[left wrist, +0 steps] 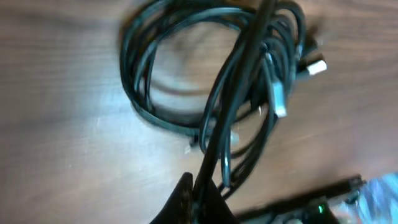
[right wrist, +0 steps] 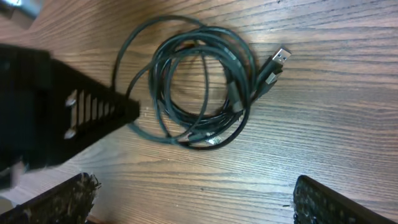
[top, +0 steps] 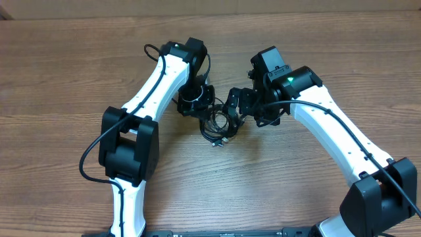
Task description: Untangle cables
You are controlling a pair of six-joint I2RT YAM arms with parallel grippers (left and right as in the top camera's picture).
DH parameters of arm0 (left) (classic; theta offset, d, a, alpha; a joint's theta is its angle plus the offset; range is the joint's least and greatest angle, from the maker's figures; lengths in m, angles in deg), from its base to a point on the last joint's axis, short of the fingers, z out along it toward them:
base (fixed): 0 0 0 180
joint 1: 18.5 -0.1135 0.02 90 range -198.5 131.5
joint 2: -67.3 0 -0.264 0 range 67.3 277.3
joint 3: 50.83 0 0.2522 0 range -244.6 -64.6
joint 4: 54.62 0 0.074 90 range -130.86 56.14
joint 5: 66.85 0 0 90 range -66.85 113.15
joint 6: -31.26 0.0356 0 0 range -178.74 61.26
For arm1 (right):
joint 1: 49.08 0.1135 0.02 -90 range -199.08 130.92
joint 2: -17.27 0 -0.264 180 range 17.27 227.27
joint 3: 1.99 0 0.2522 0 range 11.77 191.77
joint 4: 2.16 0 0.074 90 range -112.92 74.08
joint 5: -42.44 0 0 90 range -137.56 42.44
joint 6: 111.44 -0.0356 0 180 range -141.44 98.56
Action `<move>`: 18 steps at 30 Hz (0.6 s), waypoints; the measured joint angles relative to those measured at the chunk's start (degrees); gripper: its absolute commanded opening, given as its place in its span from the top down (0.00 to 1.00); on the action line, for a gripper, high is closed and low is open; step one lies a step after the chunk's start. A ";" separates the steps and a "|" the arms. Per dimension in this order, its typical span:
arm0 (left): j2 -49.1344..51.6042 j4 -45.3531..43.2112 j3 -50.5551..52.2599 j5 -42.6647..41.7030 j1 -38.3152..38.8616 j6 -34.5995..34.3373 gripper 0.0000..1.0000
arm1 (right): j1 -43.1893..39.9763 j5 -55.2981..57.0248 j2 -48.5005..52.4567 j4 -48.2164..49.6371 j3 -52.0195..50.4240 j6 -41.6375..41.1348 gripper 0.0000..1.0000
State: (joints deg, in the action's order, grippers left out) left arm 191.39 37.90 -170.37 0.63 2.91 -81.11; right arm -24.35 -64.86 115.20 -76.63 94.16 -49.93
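My left gripper is holding a strand of cable that loops into the tangled coil [right wrist: 235, 76], so next my right gripper grabs that piece next to my left gripper's fingers [right wrist: 132, 86] and raises it.
The cables [top: 217, 128] lie as one tangled coil of thin black loops on the wooden table between both arms. My left gripper [top: 201, 109] is shut on one strand of the cables [left wrist: 211, 81], which runs in a slack curve from the jaws [left wrist: 200, 196] to the coil. Silver plug ends [left wrist: 280, 102] stick out at the coil's right side. My right gripper [top: 235, 105] is open and empty [right wrist: 194, 186], hovering just short of the coil [right wrist: 199, 87]. A USB plug [right wrist: 280, 57] points out to the upper right of the coil.
The wooden table [top: 66, 79] surrounds the coil. My left gripper's black finger [right wrist: 68, 118] shows at the left of the right wrist view, close to the coil. Thick black arm wires [top: 89, 155] loop beside the left arm.
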 measured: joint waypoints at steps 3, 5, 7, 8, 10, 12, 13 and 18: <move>0.00 7.06 -7.28 -0.44 0.00 0.24 0.96 | 0.00 -0.35 0.02 0.00 0.00 0.00 0.00; -0.09 12.55 -13.42 -1.73 0.00 0.26 0.96 | 0.00 -0.46 0.02 0.13 0.00 -0.02 0.00; -0.33 16.65 -19.45 -3.04 0.00 0.26 0.96 | 0.00 -0.48 0.02 0.66 0.00 -0.07 0.00; -0.52 17.22 -20.96 -3.39 0.00 0.28 0.96 | 0.02 -0.52 0.02 0.70 0.00 -0.04 0.00; -0.63 17.70 -22.88 -4.35 0.00 0.26 0.96 | 0.02 -1.20 0.02 0.72 0.00 -0.07 0.00; -0.68 17.75 -23.56 -6.05 0.00 0.13 0.96 | 0.02 -2.16 0.02 0.85 0.00 -0.04 0.00; -0.68 17.77 -23.56 -7.54 0.00 -0.09 0.96 | 0.04 -3.04 0.02 1.18 0.00 -0.07 0.00; -0.68 17.94 -23.56 -14.78 -0.44 -0.24 0.96 | 0.48 -3.65 0.02 1.97 -0.68 -0.24 0.01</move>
State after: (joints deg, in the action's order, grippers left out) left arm 190.72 55.85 -193.93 -14.15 2.48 -81.35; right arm -23.87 -68.51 115.22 -74.66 93.49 -50.17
